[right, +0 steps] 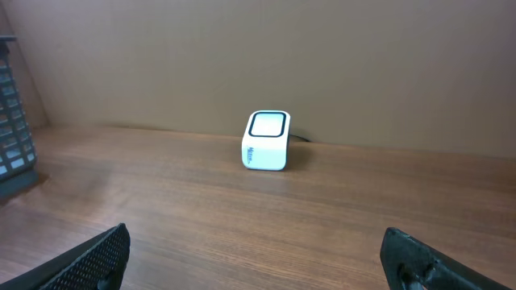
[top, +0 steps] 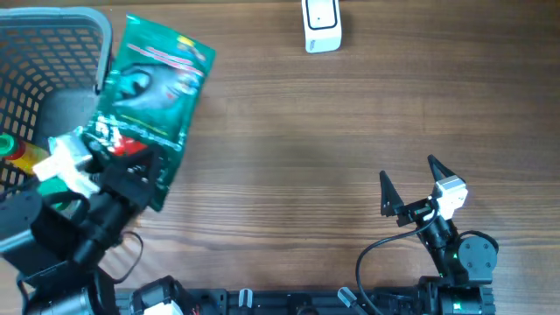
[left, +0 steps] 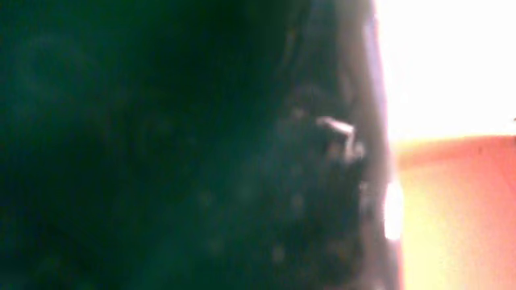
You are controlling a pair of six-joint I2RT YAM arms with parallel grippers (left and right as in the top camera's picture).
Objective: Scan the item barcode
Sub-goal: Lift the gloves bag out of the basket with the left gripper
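My left gripper keeps bringing the green packet to the wood in the middle of the table, which is free for it, until the packet lies flat there, and then lets it go.
The item is a green packet of gloves at the left of the wooden table, beside the basket. Its lower end is in my left gripper, which is shut on it. The left wrist view shows only the packet as a dark green blur pressed close to the lens; no barcode can be made out. A white barcode scanner stands at the far middle of the table, and it also shows in the right wrist view as the scanner, facing up. My right gripper sits at the near right, open and empty, fingers far apart.
A grey mesh basket fills the far left corner, with a few items inside it at its near edge. Its wall shows at the left edge of the right wrist view. A black cable loops by the right arm's base.
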